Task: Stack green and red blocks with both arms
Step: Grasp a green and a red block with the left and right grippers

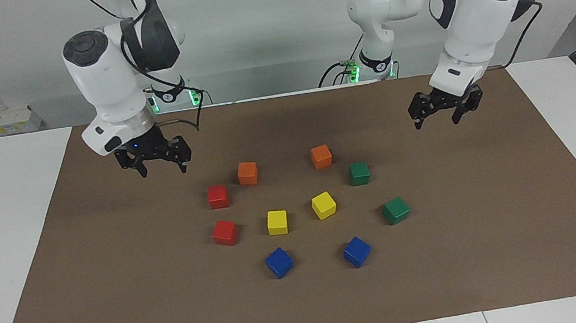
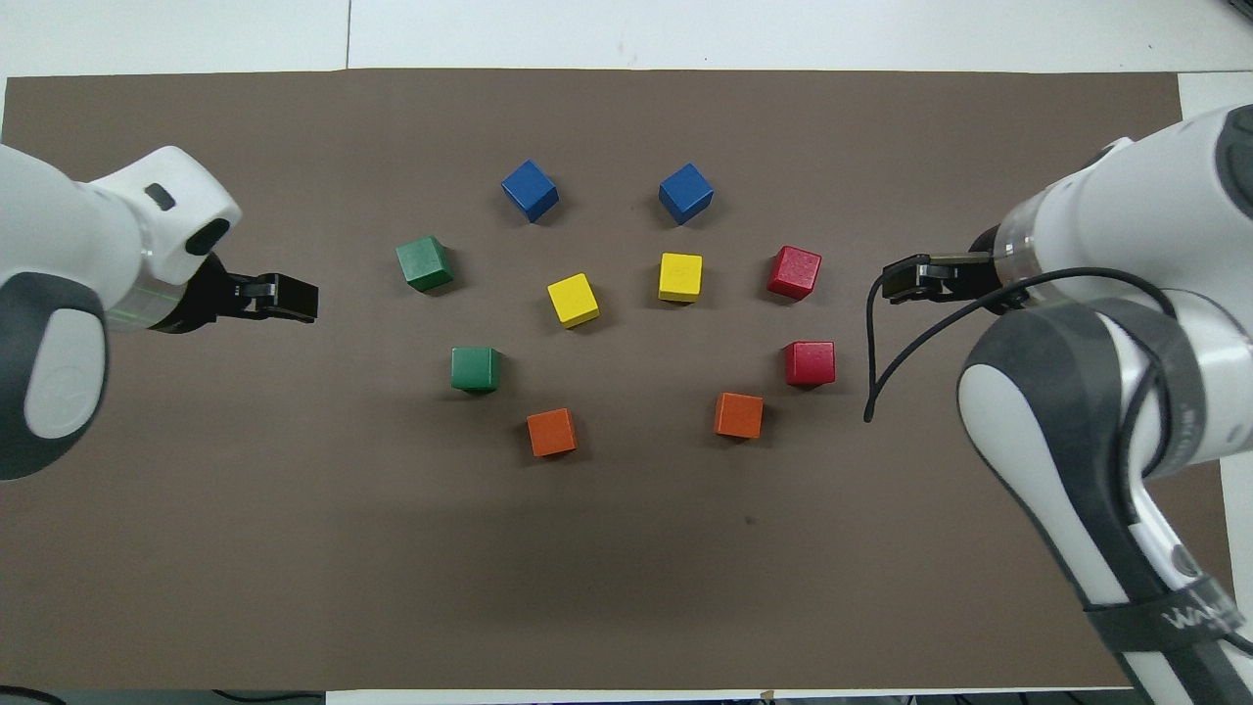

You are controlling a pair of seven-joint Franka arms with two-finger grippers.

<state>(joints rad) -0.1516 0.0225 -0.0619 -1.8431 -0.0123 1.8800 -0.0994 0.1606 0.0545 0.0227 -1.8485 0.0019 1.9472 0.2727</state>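
Clear mat (image 2: 413,369) surrounds the green block nearer the robots (image 2: 475,369), so the left gripper goes on toward the block with open fingers before it closes on its opposite sides.
Two red blocks sit on the mat toward the right arm's end of the cluster, one (image 1: 218,196) (image 2: 810,362) nearer the robots than the other (image 1: 225,232) (image 2: 794,271). Two green blocks sit toward the left arm's end, one (image 1: 359,173) (image 2: 475,369) nearer the robots than the other (image 1: 396,210) (image 2: 424,262). My right gripper (image 1: 163,170) (image 2: 896,279) hangs open and empty over bare mat just outside the red blocks. My left gripper (image 1: 435,121) (image 2: 294,297) is also open and empty, over bare mat outside the green blocks.
All cubes lie on a brown mat (image 1: 115,298). Two orange cubes (image 1: 247,173) (image 1: 321,156) lie nearest the robots, two yellow cubes (image 1: 277,222) (image 1: 323,205) in the middle, and two blue cubes (image 1: 279,262) (image 1: 356,251) farthest.
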